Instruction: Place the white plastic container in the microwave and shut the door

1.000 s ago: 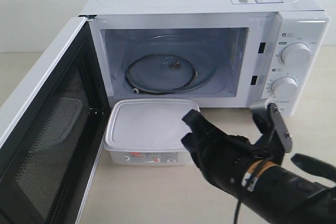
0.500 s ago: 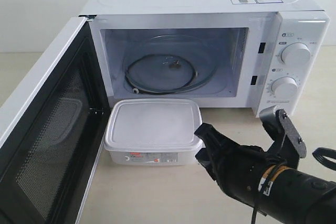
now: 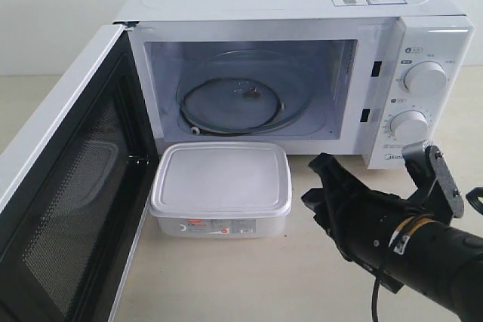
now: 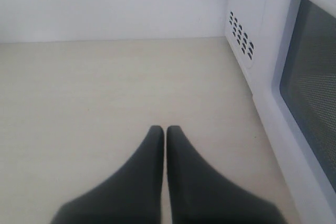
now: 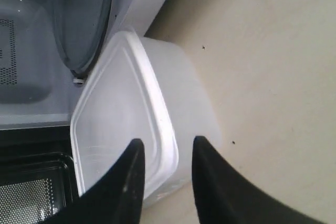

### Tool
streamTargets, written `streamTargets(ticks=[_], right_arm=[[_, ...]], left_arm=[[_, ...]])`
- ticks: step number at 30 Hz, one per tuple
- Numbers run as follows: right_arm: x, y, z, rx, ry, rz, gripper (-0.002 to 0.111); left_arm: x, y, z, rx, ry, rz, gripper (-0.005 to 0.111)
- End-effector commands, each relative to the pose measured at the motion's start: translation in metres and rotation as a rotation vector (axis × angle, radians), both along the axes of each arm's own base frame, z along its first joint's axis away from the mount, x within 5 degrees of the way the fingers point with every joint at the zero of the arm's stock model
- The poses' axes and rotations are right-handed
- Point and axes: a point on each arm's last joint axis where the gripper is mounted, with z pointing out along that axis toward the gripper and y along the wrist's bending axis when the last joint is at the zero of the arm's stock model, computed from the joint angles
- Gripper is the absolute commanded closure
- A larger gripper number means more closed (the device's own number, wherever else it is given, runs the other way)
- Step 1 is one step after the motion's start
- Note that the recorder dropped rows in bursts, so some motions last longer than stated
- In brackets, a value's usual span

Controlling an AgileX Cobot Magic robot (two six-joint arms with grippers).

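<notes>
My right gripper has to turn the container by its side rim (image 3: 287,195) and pull it clear before loading it, because the container's far edge (image 3: 225,145) is against the front of the microwave.
The white plastic container (image 3: 220,186) sits on the table just in front of the microwave (image 3: 302,5), lid on, red-and-white label facing front. The door (image 3: 68,201) is swung wide open to the left. The glass turntable (image 3: 230,102) inside is bare. My right gripper (image 3: 315,182) hovers a short gap to the right of the container, open and holding nothing. In the right wrist view its fingers (image 5: 169,142) frame the container's (image 5: 126,129) near edge. My left gripper (image 4: 161,129) is shut and empty over bare table beside the door's outer face (image 4: 310,98).
Two round knobs (image 3: 425,77) are on the microwave's right panel, close behind my right arm. The beige tabletop (image 3: 226,277) stretches in front of the container. Vent holes (image 4: 241,35) mark the microwave's side wall near my left gripper.
My right gripper has drawn back to the right, off the container's right edge, and its jaws have opened. The container and door have not moved.
</notes>
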Motion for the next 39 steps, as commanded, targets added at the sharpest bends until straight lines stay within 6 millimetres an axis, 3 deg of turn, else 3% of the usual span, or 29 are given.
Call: streamTargets(ticks=[1, 6, 10, 19, 21, 28, 35, 39], right_arm=[[0.013, 0.001, 0.006, -0.022, 0.004, 0.072, 0.076], [0.035, 0.011, 0.02, -0.072, 0.028, 0.138, 0.058], [0.05, 0.011, 0.017, -0.11, 0.122, 0.127, 0.058], [0.07, 0.022, 0.006, -0.161, 0.138, 0.165, 0.059], [0.074, 0.024, 0.004, -0.17, 0.147, 0.171, 0.063], [0.074, 0.024, 0.001, -0.189, 0.195, 0.176, 0.109], [0.06, 0.018, -0.007, -0.301, 0.346, 0.239, 0.108], [0.04, 0.034, 0.012, -0.342, 0.333, 0.348, 0.108]], left_arm=[[0.0, 0.0, -0.001, -0.002, -0.003, -0.004, 0.102], [0.0, 0.0, -0.001, -0.002, -0.003, -0.004, 0.102], [0.0, 0.0, -0.001, -0.002, -0.003, -0.004, 0.102], [0.0, 0.0, -0.001, -0.002, -0.003, -0.004, 0.102], [0.0, 0.0, -0.001, -0.002, -0.003, -0.004, 0.102], [0.0, 0.0, -0.001, -0.002, -0.003, -0.004, 0.102], [0.0, 0.0, -0.001, -0.002, -0.003, -0.004, 0.102], [0.0, 0.0, -0.001, -0.002, -0.003, -0.004, 0.102]])
